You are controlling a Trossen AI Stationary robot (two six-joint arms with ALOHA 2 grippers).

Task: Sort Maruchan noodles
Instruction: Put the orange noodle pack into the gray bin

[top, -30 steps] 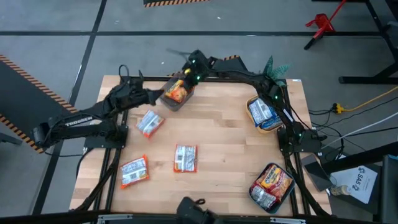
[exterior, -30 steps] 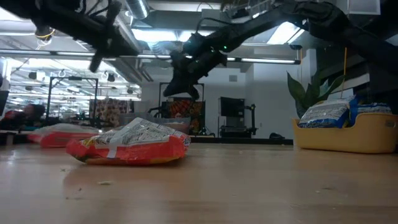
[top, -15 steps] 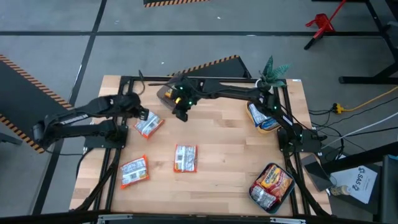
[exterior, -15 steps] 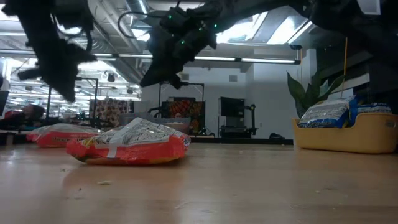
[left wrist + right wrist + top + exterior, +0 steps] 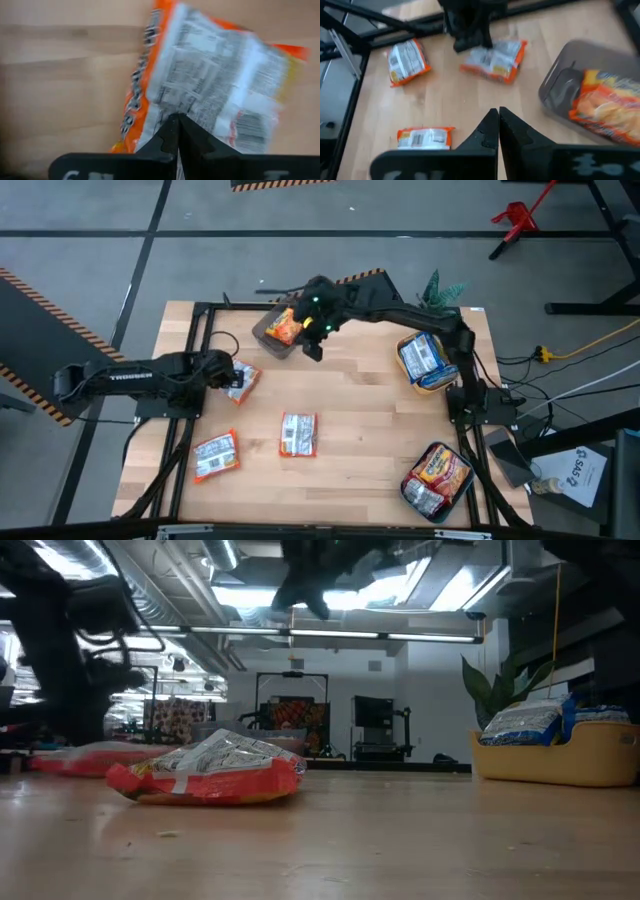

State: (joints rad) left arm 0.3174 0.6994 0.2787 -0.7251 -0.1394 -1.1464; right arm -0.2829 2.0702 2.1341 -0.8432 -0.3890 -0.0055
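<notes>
The packet (image 5: 242,383) by the black rail is far from my right gripper, so next my left gripper slides it toward the table's middle (image 5: 275,389) where both grippers can take it.
Three Maruchan noodle packets lie flat on the wooden table: one at the left (image 5: 243,381), one in the middle (image 5: 298,434) and one near the front left (image 5: 215,455). My left gripper (image 5: 228,374) is shut and points steeply down at the left packet's (image 5: 210,85) edge. My right gripper (image 5: 312,352) is shut on nothing and hangs high above the table beside the grey container (image 5: 268,338), which holds an orange packet (image 5: 285,327). The right wrist view shows the left arm (image 5: 470,25) over that left packet (image 5: 495,60). My left gripper's shut fingertips (image 5: 177,122) stand at the edge of the orange-and-silver packet (image 5: 150,125), coming from above on a slant. I cannot tell whether they touch it. The packet lies flat on the table.
A yellow container (image 5: 432,384) with blue-white packets stands at the right edge. A dark container (image 5: 455,492) with red-orange packets is at the front right. A plant (image 5: 440,288) stands at the far right corner. Bare wood lies between the middle packet and the right containers.
My left gripper has drawn back from the grey container toward the table's left edge, sunk and tipped steeply down onto the left packet. My right gripper has left the far side of the grey container, swung out over the table and risen high.
</notes>
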